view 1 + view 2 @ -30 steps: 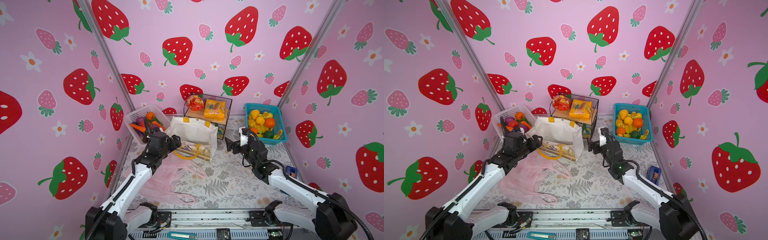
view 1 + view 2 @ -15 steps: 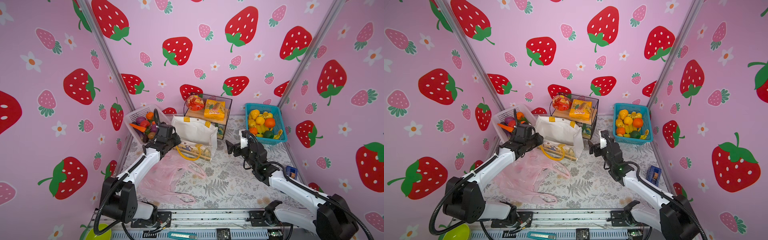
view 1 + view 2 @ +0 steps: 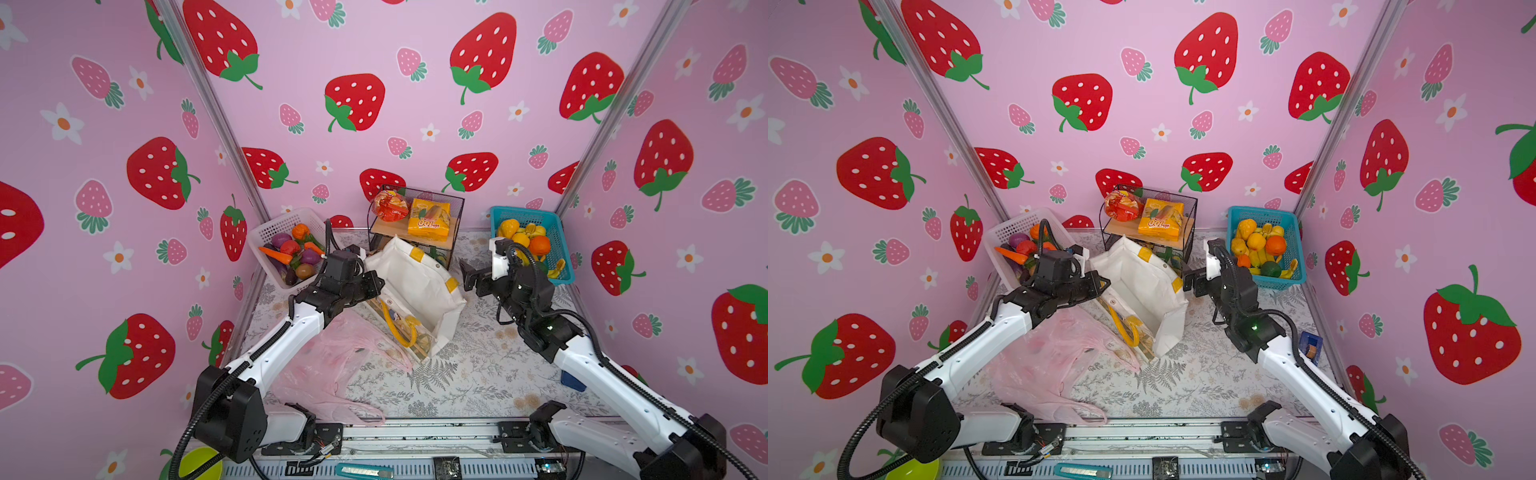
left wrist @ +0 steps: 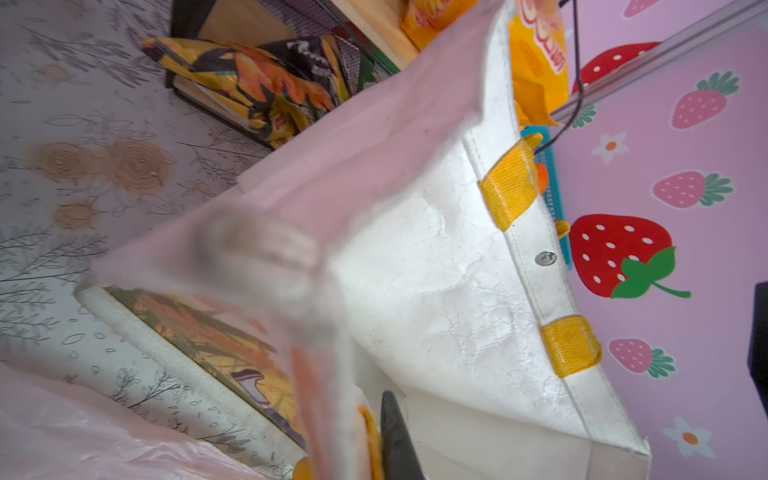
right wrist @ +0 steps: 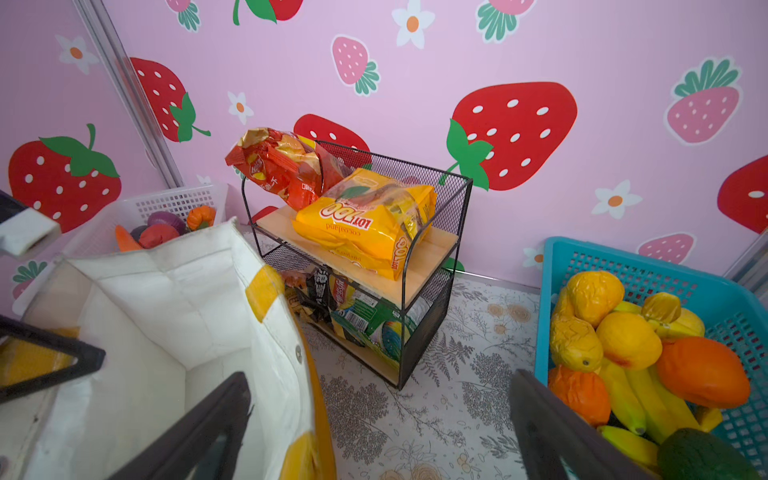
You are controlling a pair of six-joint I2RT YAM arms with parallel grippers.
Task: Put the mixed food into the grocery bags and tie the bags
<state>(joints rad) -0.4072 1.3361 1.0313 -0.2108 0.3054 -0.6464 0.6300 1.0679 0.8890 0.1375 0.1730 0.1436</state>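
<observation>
The white canvas tote has sides that stand up straight between creased corners [image 3: 396,241], so I expect its opening [image 3: 416,280] to stay open when I hold one rim of the tote with my right gripper.
The white canvas tote [image 3: 415,286] [image 3: 1142,291] stands mid-table with its mouth held open. My left gripper [image 3: 368,284] [image 4: 374,415] is shut on the tote's left rim by a yellow handle. My right gripper [image 3: 469,274] [image 5: 380,380] is open and just short of the tote's right rim [image 5: 291,332]. One finger points toward the tote and the other is over the floor. The pink plastic bag [image 3: 332,365] lies flat under my left arm. Toy vegetables [image 3: 291,253] fill the white basket. A red packet [image 3: 390,205] and a yellow packet [image 3: 430,220] sit on the rack.
The black wire rack [image 3: 455,203] stands behind the tote with more packets on its lower shelf [image 5: 353,316]. The blue basket [image 3: 523,214] of fruit sits right beside my right gripper. The white basket [image 3: 282,220] leans in the back left corner. Walls close in on three sides.
My left gripper moved right to the tote's left rim and shut on it. The tote's mouth now stands wider and tilted. The right gripper stayed open beside the tote.
</observation>
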